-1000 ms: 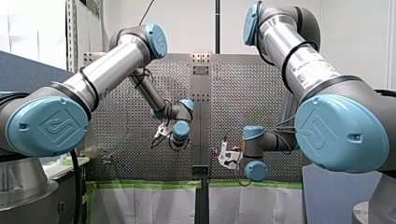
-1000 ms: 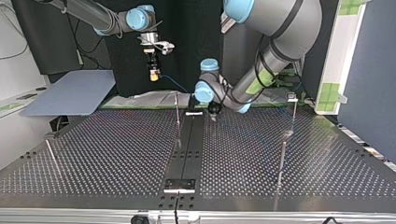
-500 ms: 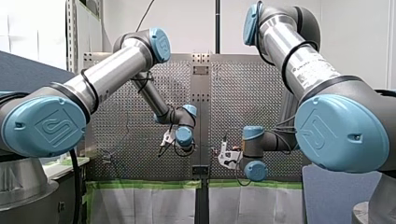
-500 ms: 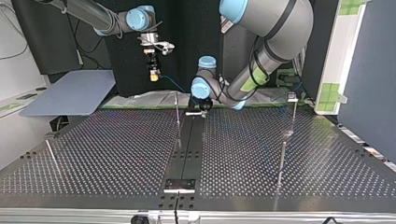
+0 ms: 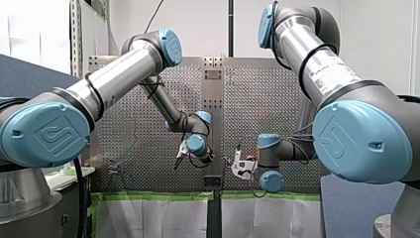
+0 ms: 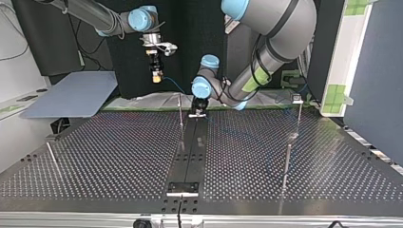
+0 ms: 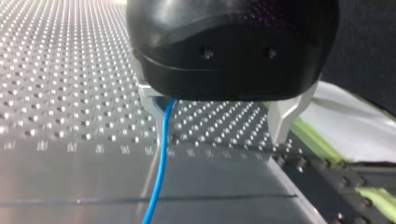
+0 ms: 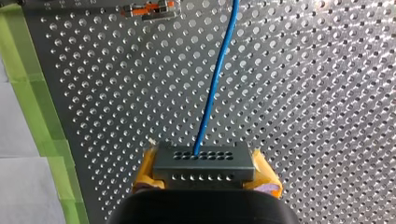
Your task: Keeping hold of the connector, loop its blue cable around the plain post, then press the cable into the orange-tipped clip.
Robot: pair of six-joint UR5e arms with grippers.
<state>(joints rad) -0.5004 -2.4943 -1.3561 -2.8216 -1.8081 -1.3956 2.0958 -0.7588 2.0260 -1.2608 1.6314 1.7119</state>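
The blue cable (image 8: 216, 77) leaves the connector (image 8: 197, 153) in a smooth, gentle curve, so when I carry the cable, it will swing from there and keep a smooth line.
In the right wrist view my right gripper (image 8: 205, 179) has its yellow pads shut on a dark grey connector (image 8: 204, 162). The blue cable (image 8: 217, 79) leaves it and runs ahead over the perforated plate. An orange-tipped clip (image 8: 148, 9) lies far ahead. In the top view that gripper (image 6: 155, 76) hangs high at the left, and the cable (image 6: 172, 85) trails towards my left gripper (image 6: 198, 112). My left gripper (image 7: 222, 137) is low over the table, its metal fingers (image 7: 284, 122) open, the cable (image 7: 160, 177) passing just inside one finger. A thin post (image 6: 180, 114) stands beside it.
More thin posts stand on the plate (image 6: 95, 156): one at the top view's left (image 6: 52, 159), two at its right (image 6: 287, 164) (image 6: 299, 111). A dark strip (image 6: 190, 156) runs down the middle. Green tape (image 8: 32, 88) edges the plate.
My left arm has swung towards the middle strip and come down beside the thin post. My right arm and the connector have stayed still.
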